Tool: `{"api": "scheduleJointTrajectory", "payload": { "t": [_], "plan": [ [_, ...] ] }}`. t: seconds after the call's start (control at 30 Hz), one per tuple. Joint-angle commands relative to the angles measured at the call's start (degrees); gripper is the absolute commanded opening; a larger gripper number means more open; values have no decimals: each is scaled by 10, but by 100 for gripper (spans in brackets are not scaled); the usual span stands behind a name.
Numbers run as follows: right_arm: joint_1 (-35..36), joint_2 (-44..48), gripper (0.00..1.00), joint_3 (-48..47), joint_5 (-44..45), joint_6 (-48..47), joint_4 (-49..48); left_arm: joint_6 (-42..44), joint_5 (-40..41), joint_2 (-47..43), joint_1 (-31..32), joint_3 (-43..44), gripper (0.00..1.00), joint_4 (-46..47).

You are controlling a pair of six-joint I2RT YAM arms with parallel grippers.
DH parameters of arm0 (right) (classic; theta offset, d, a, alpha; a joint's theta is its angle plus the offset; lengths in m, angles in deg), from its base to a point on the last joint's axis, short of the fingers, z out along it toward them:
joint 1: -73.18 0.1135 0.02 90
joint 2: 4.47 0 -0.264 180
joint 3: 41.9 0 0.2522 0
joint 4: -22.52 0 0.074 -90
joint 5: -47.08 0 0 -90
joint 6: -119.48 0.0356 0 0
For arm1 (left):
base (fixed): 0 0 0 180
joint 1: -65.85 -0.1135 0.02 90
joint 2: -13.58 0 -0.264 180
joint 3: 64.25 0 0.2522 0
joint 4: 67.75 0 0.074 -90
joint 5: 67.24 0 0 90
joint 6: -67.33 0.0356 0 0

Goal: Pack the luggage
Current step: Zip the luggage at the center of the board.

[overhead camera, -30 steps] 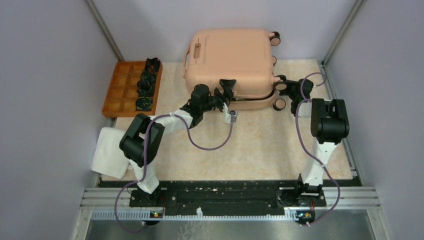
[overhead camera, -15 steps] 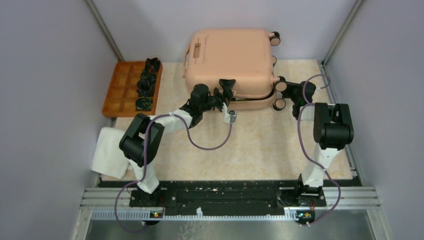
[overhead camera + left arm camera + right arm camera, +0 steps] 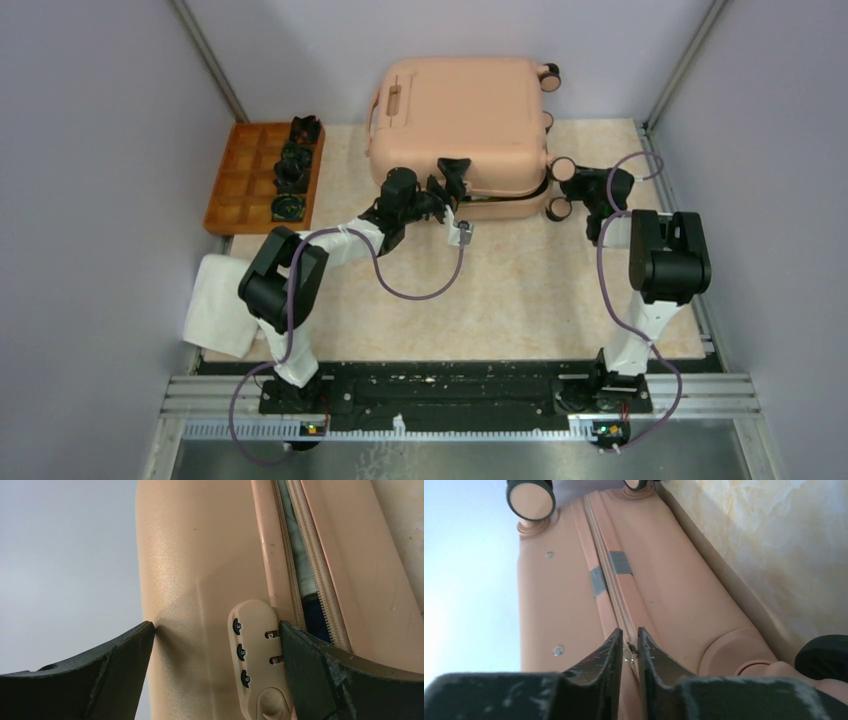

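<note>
The luggage's front wheels leave my right gripper little room at the zipper pull, so next I let go of the pull, move back and turn the luggage's wheel end toward me.
The peach-pink luggage lies flat at the back of the table with its lid down. Its front seam gapes, showing zipper tape and dark contents. My left gripper is wide open and straddles the lid's front edge. One fingertip sits against the combination lock. My right gripper is at the wheel end, between two wheels. Its jaws are almost together, with their tips loosely at the small metal zipper pull on the end seam.
An orange compartmented tray stands at the left with several black items in its right column. A white cloth hangs over the table's left front edge. Pale grey walls close in on both sides.
My right arm has shifted a little to the right and toward me, uncovering a wheel's pink face. Its jaws have eased apart slightly. The left arm has stayed still.
</note>
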Motion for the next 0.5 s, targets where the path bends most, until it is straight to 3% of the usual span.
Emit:
{"api": "scheduleJointTrajectory", "payload": {
  "t": [0.0,0.1,0.23,0.4,0.47],
  "plan": [
    [21,-13,27,-9,-102,-18,-65,68,96,-19,-41,72,98,230],
    [21,-9,34,-8,-102,-25,-48,69,95,-18,-41,73,98,230],
    [21,-12,34,-7,-99,-24,-54,70,97,-17,-41,77,98,229],
    [22,-14,23,-7,-92,-10,-64,71,97,-17,-41,77,98,229],
    [22,-8,14,1,-84,-9,-65,72,95,-17,-41,77,98,229]
  ]
}}
